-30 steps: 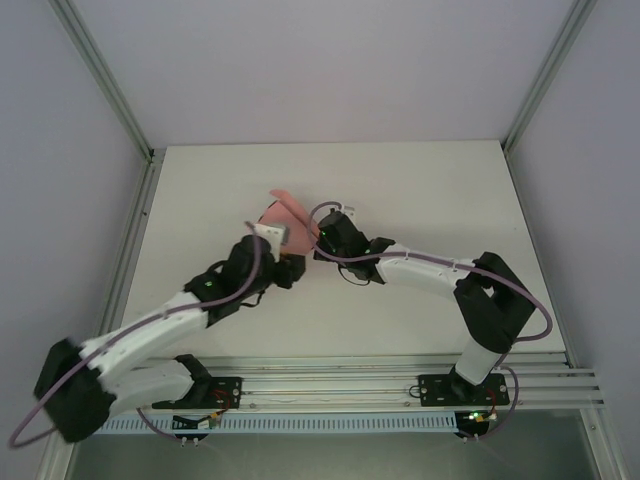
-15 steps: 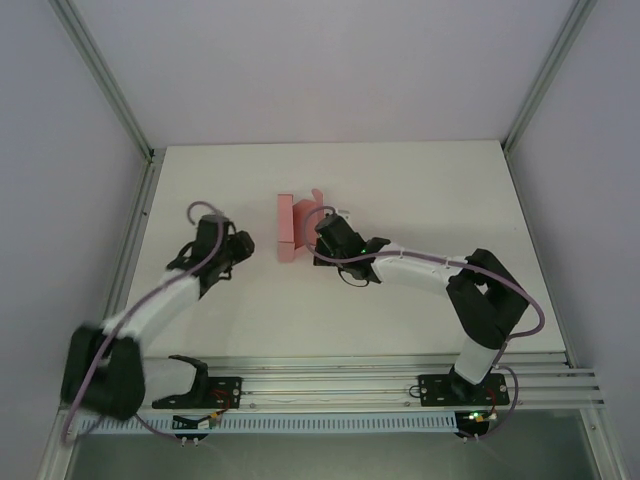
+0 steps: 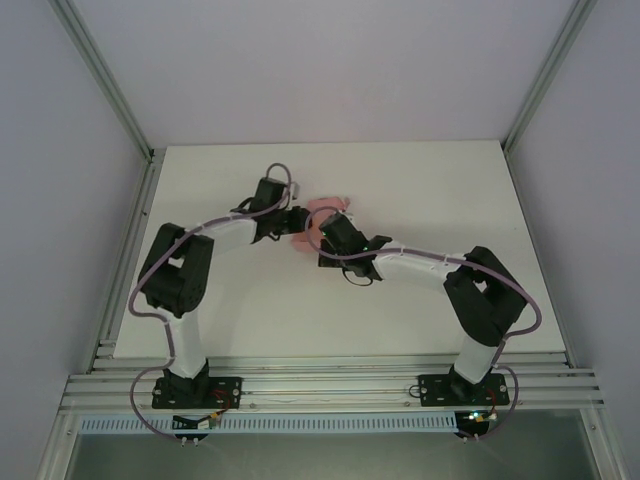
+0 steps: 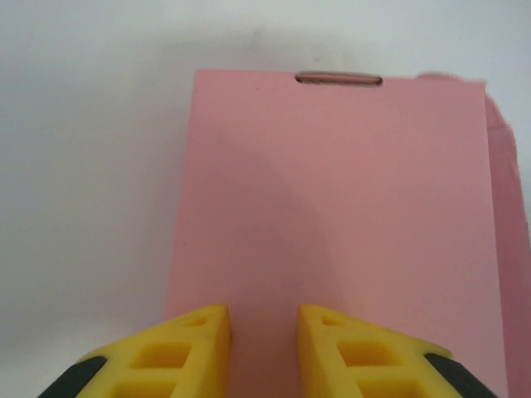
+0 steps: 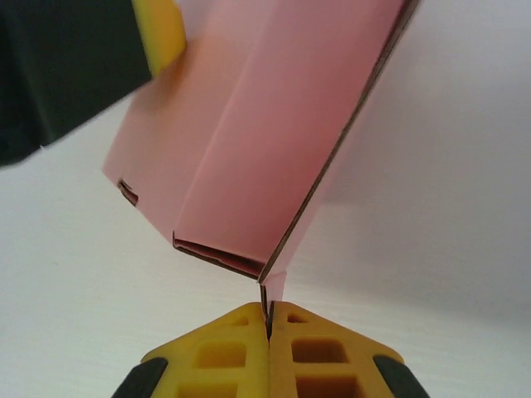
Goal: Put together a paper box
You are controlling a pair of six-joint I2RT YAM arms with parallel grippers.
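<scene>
Next, I open my right gripper and press the long flap's middle against the box, because my right gripper pinches only the small tab at the box's corner.
The pink paper box sits mid-table between both grippers, partly folded. In the left wrist view a flat pink panel with a slot at its far edge lies right behind my left gripper. Its yellow fingertips stand a little apart at the panel's near edge, with nothing between them. My right gripper is shut on a thin flap at the box's lower corner. The folded panels rise above it. A left finger touches the box's upper left there.
The white table is ringed by pale walls. Aluminium posts stand at the back corners and a rail runs along the near edge. Both arms cross the table's middle, cables looping beside them.
The left arm swung from the table's left side to the box's left face, its jaws narrowing. The box stayed partly folded. The right gripper kept its grip.
</scene>
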